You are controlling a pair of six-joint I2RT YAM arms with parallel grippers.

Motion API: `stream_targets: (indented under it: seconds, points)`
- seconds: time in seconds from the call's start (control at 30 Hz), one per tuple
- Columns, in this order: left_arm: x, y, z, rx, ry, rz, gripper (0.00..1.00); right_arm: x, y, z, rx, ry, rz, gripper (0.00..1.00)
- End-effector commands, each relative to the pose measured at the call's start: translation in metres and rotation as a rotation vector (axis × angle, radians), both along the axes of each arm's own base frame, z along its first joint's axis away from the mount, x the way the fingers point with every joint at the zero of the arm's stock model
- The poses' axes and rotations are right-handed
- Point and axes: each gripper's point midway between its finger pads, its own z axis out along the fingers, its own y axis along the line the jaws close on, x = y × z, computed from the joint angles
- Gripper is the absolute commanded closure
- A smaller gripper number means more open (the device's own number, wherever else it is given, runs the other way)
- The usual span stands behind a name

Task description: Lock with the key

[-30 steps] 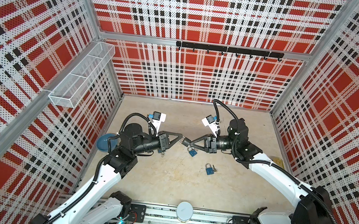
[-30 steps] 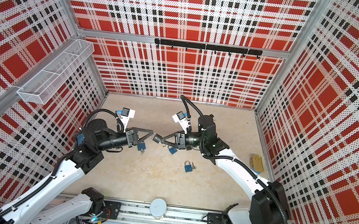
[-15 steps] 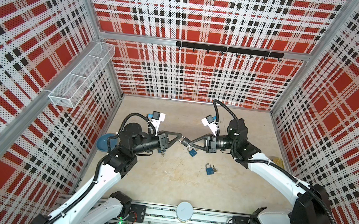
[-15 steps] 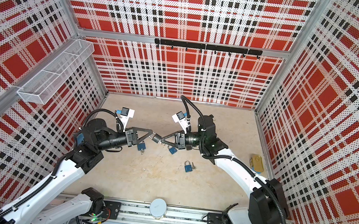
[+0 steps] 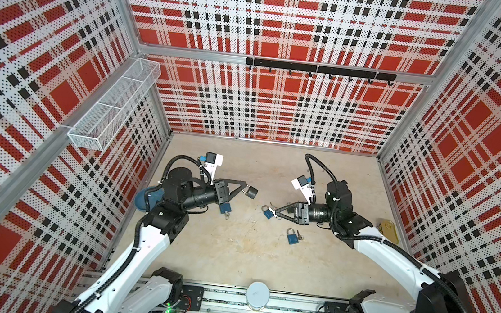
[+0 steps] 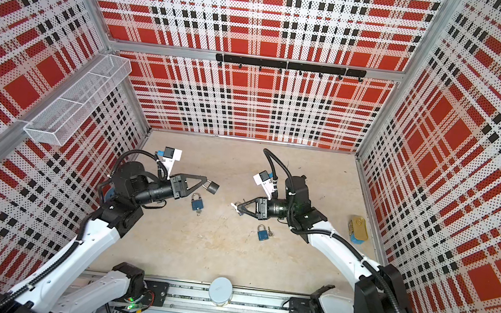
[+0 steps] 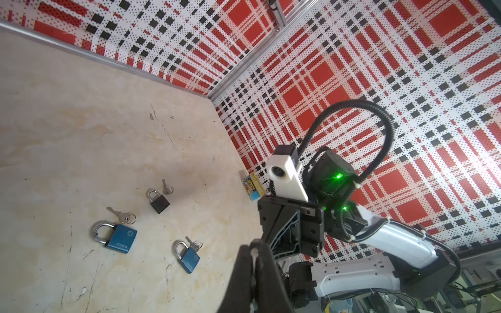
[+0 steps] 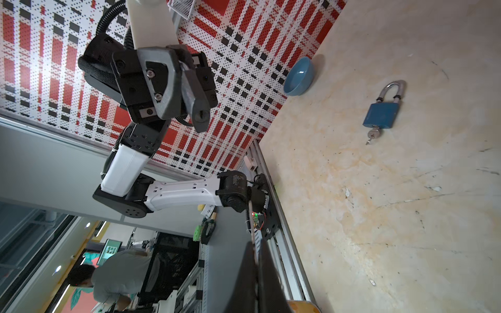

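Open floor (image 5: 267, 246) lies in front of the blue padlocks, so my left gripper should go on lowering the black padlock (image 5: 251, 193) there and let go of it once it rests.
My left gripper (image 5: 244, 189) (image 6: 206, 184) is shut on the shackle of a black padlock (image 5: 252, 192) (image 6: 213, 188) and holds it above the floor. In the right wrist view the padlock (image 8: 201, 115) shows its keyhole, with nothing in it. To its right, across a gap, my right gripper (image 5: 275, 213) (image 6: 238, 209) is shut on the key (image 8: 251, 216), a thin blade seen edge-on that sticks out between the fingers and points toward the padlock. In the left wrist view my left gripper (image 7: 253, 248) hides the right arm's fingertips.
Blue padlocks with keys lie on the floor (image 5: 226, 208) (image 5: 268, 212) (image 5: 291, 236). A dark padlock (image 7: 160, 202) with keys lies under my right arm. A blue bowl (image 8: 299, 77) sits by the left wall and a tin can (image 5: 388, 231) by the right wall.
My right gripper has closed fully and drawn back to the right and a little toward the front, widening the gap to the black padlock. The left arm has moved a little to the left.
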Motion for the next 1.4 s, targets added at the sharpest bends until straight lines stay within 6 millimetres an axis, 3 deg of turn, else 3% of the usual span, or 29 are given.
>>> stream_targets:
  seconds: [0.0,0.3,0.47,0.7,1.03,1.37]
  points:
    - [-0.005,-0.013,-0.030,0.062,0.053,-0.039,1.00,0.005,-0.017,-0.005,-0.067,-0.035,-0.101,1.00]
    - [-0.020,-0.057,-0.139,0.289,0.268,-0.150,1.00,-0.004,-0.042,-0.026,-0.192,0.003,-0.202,1.00]
    - [-0.025,-0.077,-0.179,0.374,0.329,-0.236,1.00,-0.006,-0.052,-0.049,-0.265,0.038,-0.236,1.00]
    - [-0.031,-0.089,-0.232,0.503,0.409,-0.321,1.00,-0.006,-0.059,-0.070,-0.305,0.067,-0.276,1.00]
    - [-0.037,-0.104,-0.267,0.608,0.451,-0.404,1.00,-0.005,-0.066,-0.093,-0.367,0.096,-0.310,1.00]
    - [-0.032,-0.095,-0.282,0.706,0.458,-0.388,1.00,-0.006,-0.065,-0.125,-0.428,0.148,-0.342,1.00]
